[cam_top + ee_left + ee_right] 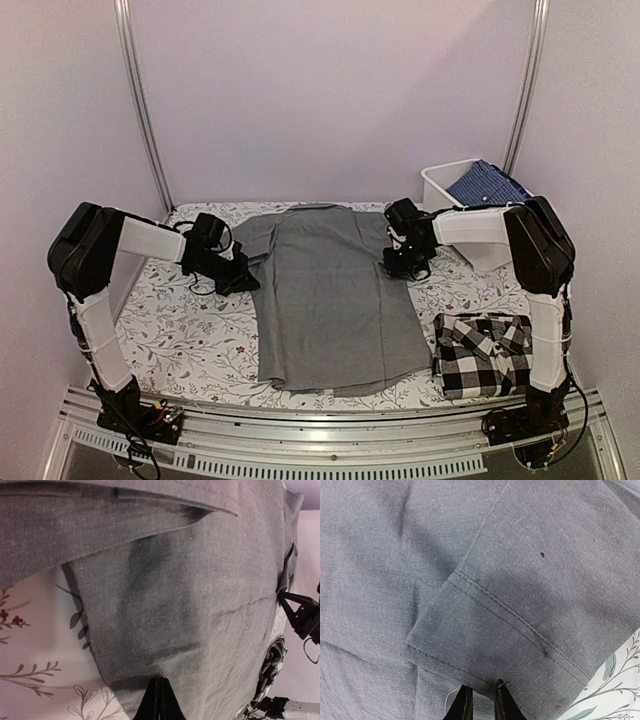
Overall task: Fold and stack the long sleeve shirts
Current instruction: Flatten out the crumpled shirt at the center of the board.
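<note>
The robot's left gripper is pinching the grey shirt's bunched side edge (264, 325), so it should go on pulling toward the open floral cover (222, 308) until that side of the shirt spreads out flat.
The plain grey short sleeve shirt (335, 300) lies spread flat in the middle of the table, collar at the far end. My left gripper (244, 280) sits low at its left edge. In the left wrist view its fingers (161, 682) are pressed together, with the grey cloth (200, 590) puckered at their tips. My right gripper (405, 264) is at the shirt's right edge, and its fingers (483, 689) are slightly apart at a folded, stitched hem of the grey cloth (470, 555). The black-and-white checked shirt (483, 352) lies folded at the front right.
A white bin (440, 185) holding blue patterned cloth (488, 185) stands at the back right, behind the right arm. A floral table cover (190, 330) lies under everything. Walls and metal posts close off the back.
</note>
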Action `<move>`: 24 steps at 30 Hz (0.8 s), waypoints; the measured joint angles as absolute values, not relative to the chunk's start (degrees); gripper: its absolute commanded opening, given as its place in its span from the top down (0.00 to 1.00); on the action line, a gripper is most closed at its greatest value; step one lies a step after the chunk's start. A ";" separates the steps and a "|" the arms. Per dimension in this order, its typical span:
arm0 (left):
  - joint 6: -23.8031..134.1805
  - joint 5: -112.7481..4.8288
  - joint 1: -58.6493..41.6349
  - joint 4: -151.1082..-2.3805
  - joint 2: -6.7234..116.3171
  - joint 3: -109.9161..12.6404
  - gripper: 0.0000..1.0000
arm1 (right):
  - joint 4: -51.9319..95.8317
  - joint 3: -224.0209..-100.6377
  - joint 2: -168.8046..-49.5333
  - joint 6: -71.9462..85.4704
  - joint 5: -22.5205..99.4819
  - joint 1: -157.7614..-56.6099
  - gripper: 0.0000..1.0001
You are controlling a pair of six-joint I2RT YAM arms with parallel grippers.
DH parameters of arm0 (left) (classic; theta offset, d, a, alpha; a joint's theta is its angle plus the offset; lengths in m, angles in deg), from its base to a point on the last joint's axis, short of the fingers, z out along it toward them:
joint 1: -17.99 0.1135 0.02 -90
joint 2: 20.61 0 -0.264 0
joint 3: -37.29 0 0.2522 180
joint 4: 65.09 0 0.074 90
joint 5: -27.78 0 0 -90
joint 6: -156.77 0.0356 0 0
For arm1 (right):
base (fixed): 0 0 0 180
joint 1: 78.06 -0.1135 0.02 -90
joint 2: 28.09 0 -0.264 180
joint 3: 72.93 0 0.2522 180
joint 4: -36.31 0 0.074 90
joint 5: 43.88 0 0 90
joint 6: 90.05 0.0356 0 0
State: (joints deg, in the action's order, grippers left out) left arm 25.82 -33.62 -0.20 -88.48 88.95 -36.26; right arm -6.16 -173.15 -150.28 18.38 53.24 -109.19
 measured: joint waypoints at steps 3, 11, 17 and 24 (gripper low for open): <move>25.86 -35.54 -0.38 -87.51 88.95 -36.26 0.99 | -6.16 -173.13 -150.28 18.41 53.24 -109.19 0.84; 27.74 -41.51 -0.49 -89.66 89.65 -36.67 1.00 | -5.68 -172.21 -150.13 18.45 53.85 -109.19 0.83; 29.12 -43.13 0.12 -89.81 89.54 -36.70 1.00 | -5.46 -171.31 -149.56 18.56 54.74 -109.19 0.83; 30.17 -45.47 3.38 -90.38 87.22 -34.33 1.00 | -4.77 -170.24 -149.06 18.56 55.20 -109.19 0.83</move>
